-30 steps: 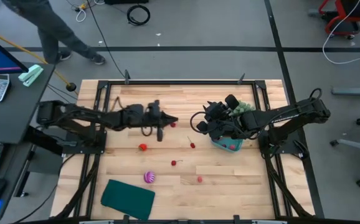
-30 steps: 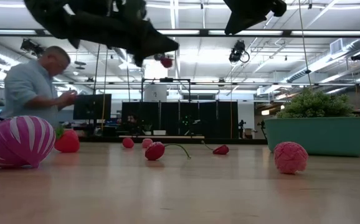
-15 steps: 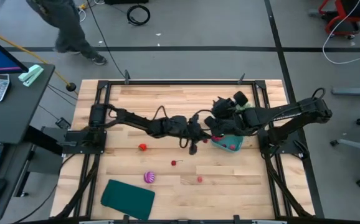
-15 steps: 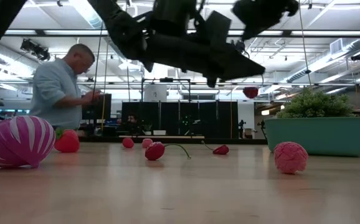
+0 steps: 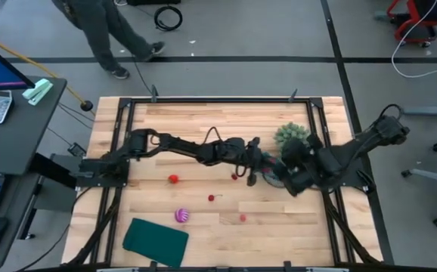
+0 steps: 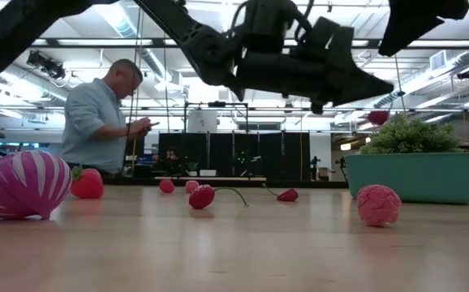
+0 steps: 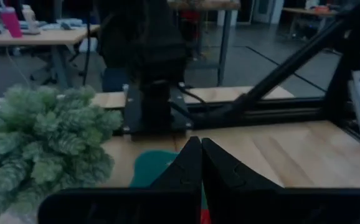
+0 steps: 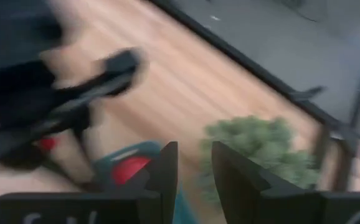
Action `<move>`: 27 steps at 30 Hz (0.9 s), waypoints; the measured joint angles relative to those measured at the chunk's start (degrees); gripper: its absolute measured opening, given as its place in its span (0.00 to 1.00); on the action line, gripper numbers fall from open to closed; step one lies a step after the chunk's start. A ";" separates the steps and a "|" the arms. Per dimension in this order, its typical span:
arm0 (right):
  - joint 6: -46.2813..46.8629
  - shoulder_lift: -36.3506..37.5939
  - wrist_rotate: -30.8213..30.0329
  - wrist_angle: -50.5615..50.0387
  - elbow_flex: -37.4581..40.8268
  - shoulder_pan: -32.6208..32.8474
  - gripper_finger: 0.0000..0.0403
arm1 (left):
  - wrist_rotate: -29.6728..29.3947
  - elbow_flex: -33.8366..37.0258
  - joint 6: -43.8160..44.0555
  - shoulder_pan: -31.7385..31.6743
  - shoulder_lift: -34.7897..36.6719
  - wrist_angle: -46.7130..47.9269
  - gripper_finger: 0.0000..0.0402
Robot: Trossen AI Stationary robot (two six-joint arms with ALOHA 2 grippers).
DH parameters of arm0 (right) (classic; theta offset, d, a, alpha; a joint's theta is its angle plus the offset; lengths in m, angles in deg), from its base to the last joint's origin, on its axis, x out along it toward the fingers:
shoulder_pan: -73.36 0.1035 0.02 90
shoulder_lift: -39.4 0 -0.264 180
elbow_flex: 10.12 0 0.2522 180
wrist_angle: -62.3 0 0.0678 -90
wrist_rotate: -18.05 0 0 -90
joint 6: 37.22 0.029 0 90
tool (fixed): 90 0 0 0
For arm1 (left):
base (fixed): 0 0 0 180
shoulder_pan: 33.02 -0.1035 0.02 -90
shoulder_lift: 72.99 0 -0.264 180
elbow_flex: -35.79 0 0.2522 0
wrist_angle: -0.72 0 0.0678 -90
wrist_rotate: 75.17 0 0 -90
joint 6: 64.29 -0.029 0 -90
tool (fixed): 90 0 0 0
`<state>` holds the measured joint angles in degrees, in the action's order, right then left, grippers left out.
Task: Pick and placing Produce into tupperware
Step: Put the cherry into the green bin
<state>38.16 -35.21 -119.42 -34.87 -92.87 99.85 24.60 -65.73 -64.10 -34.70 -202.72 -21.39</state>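
Observation:
My left gripper is holding the small red piece (image 6: 378, 118) clear above the tupperware's rim. It should keep lowering the piece toward the teal tupperware (image 6: 413, 177) until it can let go of the piece inside.
My left gripper (image 6: 383, 89) reaches from the table's left and is shut on a small red round piece (image 6: 378, 118) above the teal tupperware (image 6: 413, 177). In the high view both grippers mostly hide the tub (image 5: 274, 174). My right gripper (image 8: 194, 155) is open and empty, with its fingers above the tub (image 5: 289, 183). A red fruit (image 8: 130, 169) lies in the tub. On the table lie the striped ball (image 5: 181, 215), a strawberry (image 5: 173, 179) and tiny red pieces (image 5: 211, 198). The green clump (image 5: 290, 136) stands behind the tub. My left gripper holds the small red piece with its two shut fingers (image 7: 192, 163), which come nearly level from the table's left. The piece hangs a little below the fingertips, lifted clear, beside the green clump and above the tub's rim (image 6: 356, 156).
A dark teal sheet (image 5: 155, 240) lies at the near left. A pink bumpy fruit (image 6: 378, 204) lies near the tub. Black frame rails (image 5: 218, 100) run round the table. A person (image 6: 96, 122) stands beyond the far edge.
My left gripper has carried the red piece from the table's middle toward the right edge, until it hangs over the tub. My right gripper has drawn back toward the right and near edges. The person beyond the table has walked on.

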 joint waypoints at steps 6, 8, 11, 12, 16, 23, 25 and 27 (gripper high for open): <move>-0.37 -0.02 0.05 1.75 2.79 5.48 0.27 | 0.01 -2.50 -0.37 -0.41 -3.64 0.33 0.02; -0.38 0.00 -0.03 1.76 2.86 6.04 0.27 | -0.01 -2.45 -0.76 -0.52 -4.82 0.53 0.02; -0.38 0.04 -0.13 1.87 2.84 6.05 0.27 | 0.11 -2.43 -0.39 -1.13 -6.36 1.49 0.01; -0.41 0.04 -0.14 1.85 2.84 6.05 0.27 | -0.05 -2.40 0.17 -1.39 -6.87 1.60 0.01; -0.44 0.06 -0.19 1.83 2.84 5.90 0.27 | -0.09 -2.41 0.61 -1.98 -7.98 1.56 0.03; -1.97 0.09 -0.70 1.83 2.84 5.90 0.27 | -0.01 -2.41 0.57 -2.29 -8.00 1.02 0.19; -1.98 0.09 -0.78 1.83 2.84 5.90 0.27 | -0.01 -2.41 0.60 -2.35 -7.98 1.15 0.24; -2.06 0.09 -0.76 1.83 2.84 5.90 0.27 | -0.03 -2.40 0.62 -2.47 -7.77 1.55 0.27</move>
<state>36.10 -35.12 -120.18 -33.04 -90.03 105.74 24.57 -68.12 -63.48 -37.17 -210.49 -19.84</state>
